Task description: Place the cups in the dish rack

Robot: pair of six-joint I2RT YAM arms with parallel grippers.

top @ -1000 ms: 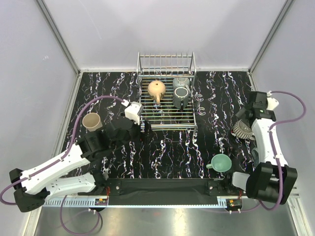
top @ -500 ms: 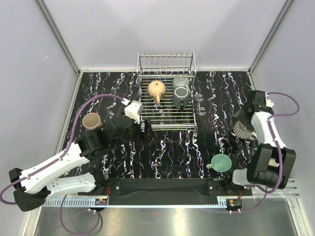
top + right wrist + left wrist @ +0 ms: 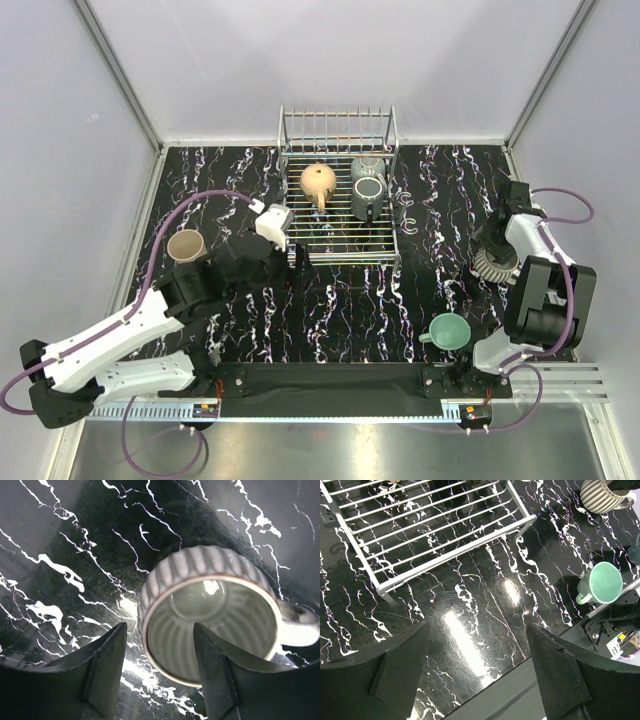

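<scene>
My right gripper is at the ribbed whitish mug's rim (image 3: 145,629), across from its handle. Next, I lift the mug and let my left gripper take the mug's handle (image 3: 300,625) before loading it.
The silver wire dish rack (image 3: 340,248) stands at the back middle and holds a tan cup (image 3: 318,181), a grey-green cup (image 3: 368,167) and a dark grey mug (image 3: 367,191). A beige cup (image 3: 186,245) stands on the table at the left. A teal mug (image 3: 449,331) lies near the front right and also shows in the left wrist view (image 3: 602,582). A ribbed whitish mug (image 3: 491,264) stands upright at the right. My right gripper (image 3: 160,680) is open at the mug's rim (image 3: 210,610), one finger outside the wall and one before its mouth. My left gripper (image 3: 477,675) is open and empty over the table, just in front of the rack's near left corner (image 3: 385,585).
The table top is black marble-patterned (image 3: 340,300). White walls enclose the left, back and right sides. A black bar (image 3: 320,378) with both arm bases runs along the near edge. The rack's upright tines (image 3: 337,128) stand at its far side.
My right arm has folded in closer over the ribbed mug, its gripper staying at the mug. My left gripper has shifted slightly right along the rack's near edge.
</scene>
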